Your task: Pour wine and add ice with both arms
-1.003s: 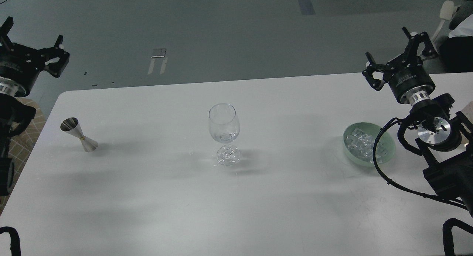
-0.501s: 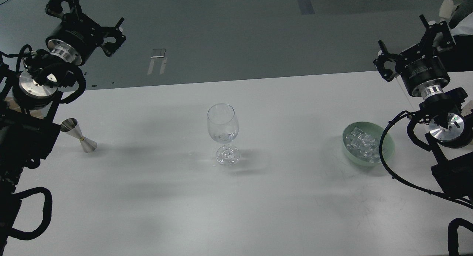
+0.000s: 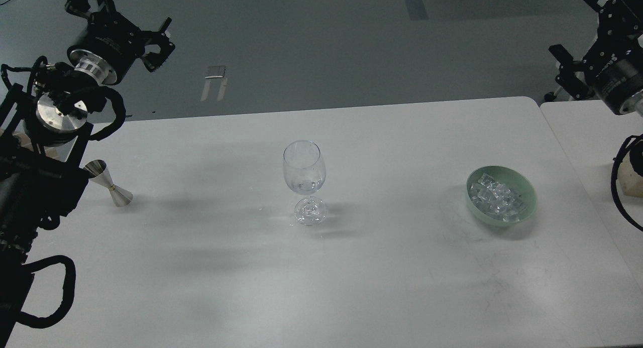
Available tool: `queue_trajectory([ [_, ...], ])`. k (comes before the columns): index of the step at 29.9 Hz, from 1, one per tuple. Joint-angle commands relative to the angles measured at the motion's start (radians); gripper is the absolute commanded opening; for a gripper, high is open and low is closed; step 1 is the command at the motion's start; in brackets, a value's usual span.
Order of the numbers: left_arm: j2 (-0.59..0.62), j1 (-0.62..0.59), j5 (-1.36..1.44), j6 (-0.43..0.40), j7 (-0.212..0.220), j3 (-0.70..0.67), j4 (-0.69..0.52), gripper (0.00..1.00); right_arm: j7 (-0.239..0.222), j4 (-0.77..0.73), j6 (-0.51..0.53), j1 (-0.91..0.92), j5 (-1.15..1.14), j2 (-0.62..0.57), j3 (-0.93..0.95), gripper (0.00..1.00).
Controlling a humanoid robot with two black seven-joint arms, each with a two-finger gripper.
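My gripper is going to lift the clear ice cube (image 3: 486, 180), which should come free of the heap, because the ice cubes lie mixed up at odd angles (image 3: 498, 198) in the pale green bowl.
A clear wine glass (image 3: 303, 180) stands upright at the table's middle. A pale green bowl (image 3: 522, 187) at the right holds several clear ice cubes (image 3: 495, 195). A steel jigger (image 3: 108, 183) stands upright at the left, close by my left arm. My left gripper (image 3: 123, 11) is raised over the far left corner, prongs spread and empty. My right gripper (image 3: 576, 25) is raised at the far right, well beyond the bowl, prongs spread and empty.
The white table (image 3: 351, 287) ends at a rounded far right corner. A second white table (image 3: 577, 137) adjoins it on the right across a thin gap. A beige block (image 3: 634, 180) lies at the right edge. Grey floor lies beyond the far edge.
My right arm has swung up and to the right, and its cable no longer hangs over the bowl. My left arm moved further into view from the left and has since barely moved.
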Motion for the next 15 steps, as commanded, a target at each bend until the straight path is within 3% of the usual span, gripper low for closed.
queue_trajectory([
  [1,-0.014,0.002,-0.001,0.000,0.006,0.007,-0.015,0.98,0.003,0.034,0.004,0.033,-0.209,-0.132,-0.042,1.00],
  [7,-0.012,0.063,-0.001,-0.014,-0.009,-0.014,-0.114,0.98,0.009,0.151,0.004,0.144,-0.606,-0.254,-0.175,1.00],
  [12,-0.041,0.094,0.000,-0.014,-0.020,-0.049,-0.117,0.98,0.009,0.212,0.011,0.226,-0.757,-0.283,-0.224,1.00],
  [15,-0.063,0.112,0.000,-0.017,-0.021,-0.049,-0.119,0.98,0.009,0.231,0.082,0.301,-0.867,-0.321,-0.270,1.00],
])
